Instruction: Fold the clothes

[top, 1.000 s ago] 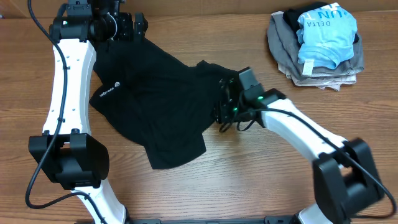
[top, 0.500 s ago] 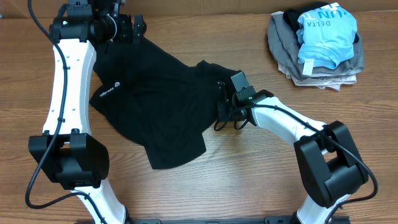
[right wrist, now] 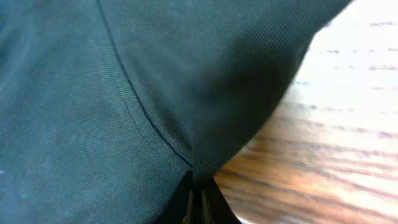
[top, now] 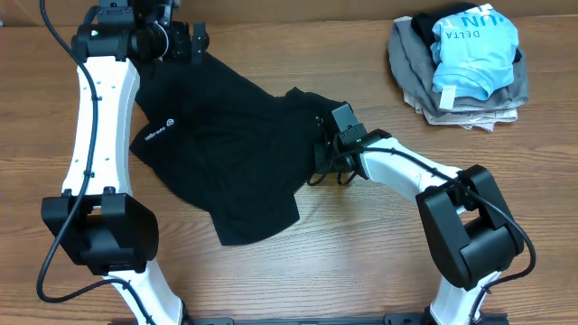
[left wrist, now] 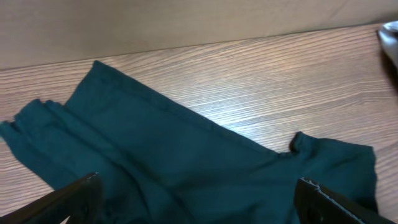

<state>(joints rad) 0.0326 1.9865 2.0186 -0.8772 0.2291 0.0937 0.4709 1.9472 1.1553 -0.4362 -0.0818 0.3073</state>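
I can see that the garment lies slanted (top: 239,135) and its far end is bunched up under my left gripper. I should grab that end (left wrist: 93,118) with my left gripper and pull the garment straighter before I fold it.
The clothes, a wrinkled black garment (top: 226,144) with a small white logo (top: 156,134), lie spread across the middle of the wooden table. My right gripper (top: 323,149) sits at the garment's right edge. In the right wrist view the gripper (right wrist: 199,186) is shut, pinching a fold of the dark fabric (right wrist: 93,93). My left gripper (top: 200,38) hangs over the garment's far left corner. In the left wrist view that gripper (left wrist: 199,182) stands wide open, with cloth (left wrist: 186,155) below and nothing between its fingers.
A pile of folded grey and beige garments (top: 424,86) sits at the back right, topped by a light blue DELTA shirt (top: 474,45). Bare wooden table (top: 361,262) shows in front of the black garment. A wall runs along the table's far edge (left wrist: 186,18).
My right gripper lowered onto the garment's right edge, then closed on the fabric. The left arm stayed still and open.
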